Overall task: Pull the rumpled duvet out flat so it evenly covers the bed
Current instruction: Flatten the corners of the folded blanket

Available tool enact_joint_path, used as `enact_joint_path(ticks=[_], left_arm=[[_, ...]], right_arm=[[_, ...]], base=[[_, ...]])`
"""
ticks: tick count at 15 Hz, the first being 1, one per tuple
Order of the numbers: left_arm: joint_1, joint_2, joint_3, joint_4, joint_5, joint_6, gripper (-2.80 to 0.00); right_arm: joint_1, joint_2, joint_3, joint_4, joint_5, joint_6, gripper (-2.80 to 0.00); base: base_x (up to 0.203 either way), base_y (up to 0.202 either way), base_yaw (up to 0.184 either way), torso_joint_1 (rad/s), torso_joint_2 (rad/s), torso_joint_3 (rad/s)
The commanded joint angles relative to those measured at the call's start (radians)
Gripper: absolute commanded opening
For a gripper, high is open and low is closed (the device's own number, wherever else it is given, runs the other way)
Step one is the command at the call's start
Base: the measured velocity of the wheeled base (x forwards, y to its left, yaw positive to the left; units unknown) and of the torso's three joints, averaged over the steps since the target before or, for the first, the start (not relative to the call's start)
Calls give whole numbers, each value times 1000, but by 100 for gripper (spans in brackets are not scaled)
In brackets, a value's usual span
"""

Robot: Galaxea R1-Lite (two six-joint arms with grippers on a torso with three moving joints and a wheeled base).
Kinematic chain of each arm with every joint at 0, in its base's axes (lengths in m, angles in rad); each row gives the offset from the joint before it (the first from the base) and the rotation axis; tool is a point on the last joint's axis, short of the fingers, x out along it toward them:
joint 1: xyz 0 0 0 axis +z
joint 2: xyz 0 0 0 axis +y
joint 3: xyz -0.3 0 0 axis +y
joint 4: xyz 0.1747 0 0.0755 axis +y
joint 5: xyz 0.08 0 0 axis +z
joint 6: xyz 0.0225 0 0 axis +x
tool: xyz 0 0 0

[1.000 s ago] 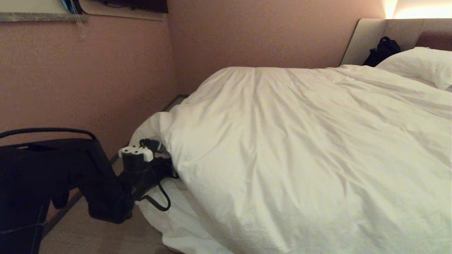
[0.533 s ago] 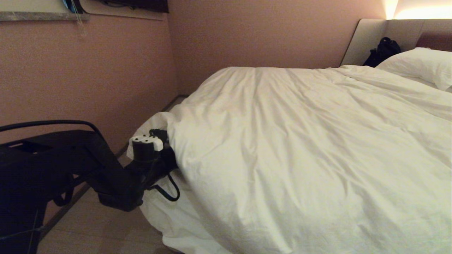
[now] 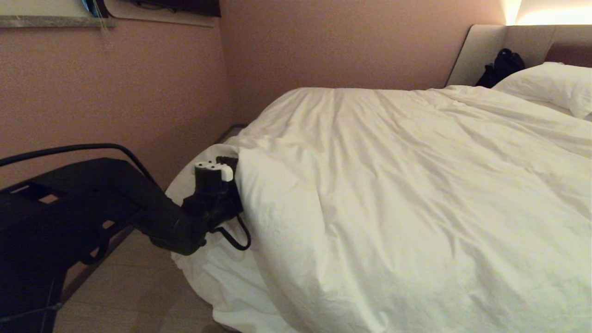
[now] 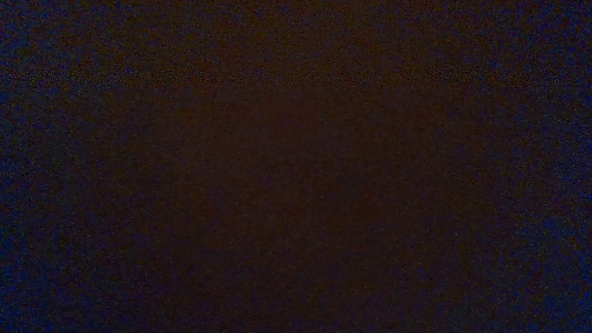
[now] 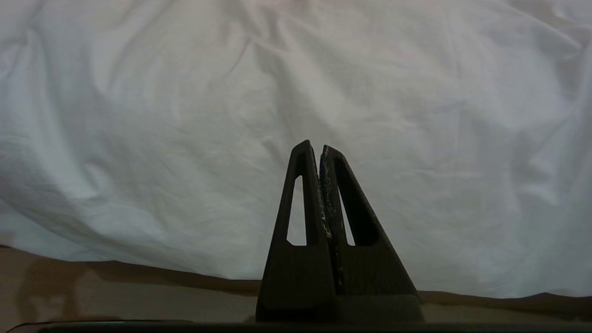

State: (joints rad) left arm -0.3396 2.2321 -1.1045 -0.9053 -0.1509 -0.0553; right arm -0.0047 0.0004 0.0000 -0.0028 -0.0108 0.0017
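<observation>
The duvet's corner fold [image 3: 248,157] hangs over my left gripper's fingers. My left gripper should keep pushing inward until the fold rests against the bed's edge [image 3: 273,191], then let go.
The duvet [image 3: 407,185], white and wrinkled, covers most of the bed [image 3: 481,51] and hangs over its near edge. My left gripper [image 3: 230,163] is at the duvet's near left corner with its fingers tucked under the lifted edge, so they are hidden. The left wrist view is completely dark. That corner fold moves with the gripper, which reads as shut on it. In the right wrist view my right gripper [image 5: 319,149] is shut and empty, hanging in front of the draped duvet [image 5: 185,115].
A white pillow [image 3: 545,83] and a black bag [image 3: 502,64] lie by the headboard at the far right. A pink wall [image 3: 115,92] runs close along the bed's left side, leaving a narrow strip of floor [image 3: 129,296]. More white bedding [image 3: 217,277] droops below the left gripper.
My left arm has risen and moved toward the far right along the bed's corner. The duvet's corner fold has come up and inward with it.
</observation>
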Motion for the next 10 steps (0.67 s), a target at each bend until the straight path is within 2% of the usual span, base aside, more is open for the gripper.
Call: enact_joint_path(ticks=[1,5,10], left_arm=[[-4,13,-47,49,-1,-1,-280],[-9,99,-122,96,0,2,-280],[-9,119,-174,132,1,2,-280]], right_arm=[[0,0,0,0,0,0,-280],[0,0,0,0,0,0,-280],[0,0,0,0,0,0,-280]], base=[[0,0,0,0,0,0],[0,0,0,0,0,0],[0,0,0,0,0,0]])
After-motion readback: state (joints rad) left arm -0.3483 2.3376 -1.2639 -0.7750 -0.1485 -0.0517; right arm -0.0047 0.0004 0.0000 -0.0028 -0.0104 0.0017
